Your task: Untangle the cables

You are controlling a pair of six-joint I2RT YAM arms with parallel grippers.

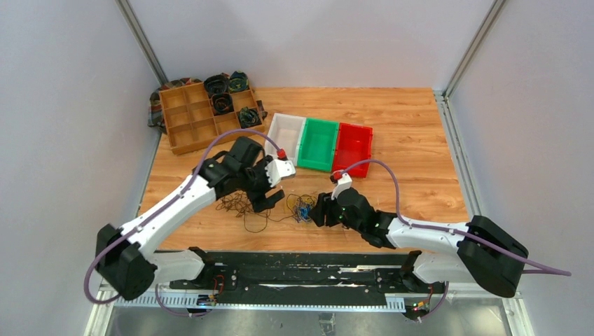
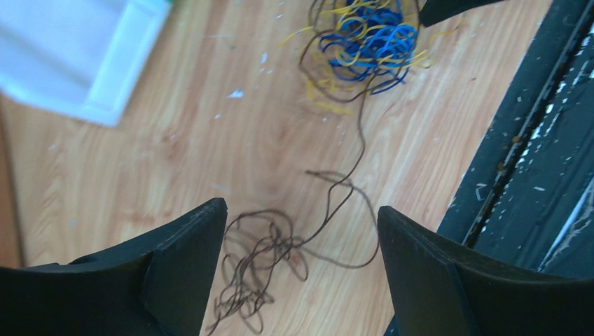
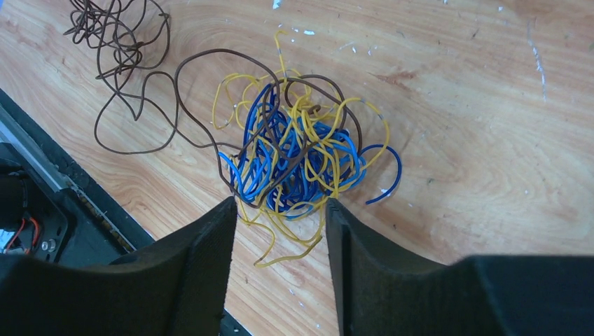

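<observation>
The dark brown wire runs in a loop over the blue and yellow tangle. I should pinch the wire at the tangle's edge with my left gripper and raise it clear.
A blue and yellow cable tangle lies on the wooden table, also seen in the top view and the left wrist view. A dark brown wire runs through it and trails left to a loose dark bunch. My left gripper is open, its jaws standing over the dark bunch, nothing held. My right gripper is open just in front of the blue-yellow tangle, with yellow loops lying between its fingertips, not pinched.
White, green and red bins stand side by side behind the cables. A wooden divided tray with dark coils sits at the back left. The black base rail runs along the near table edge.
</observation>
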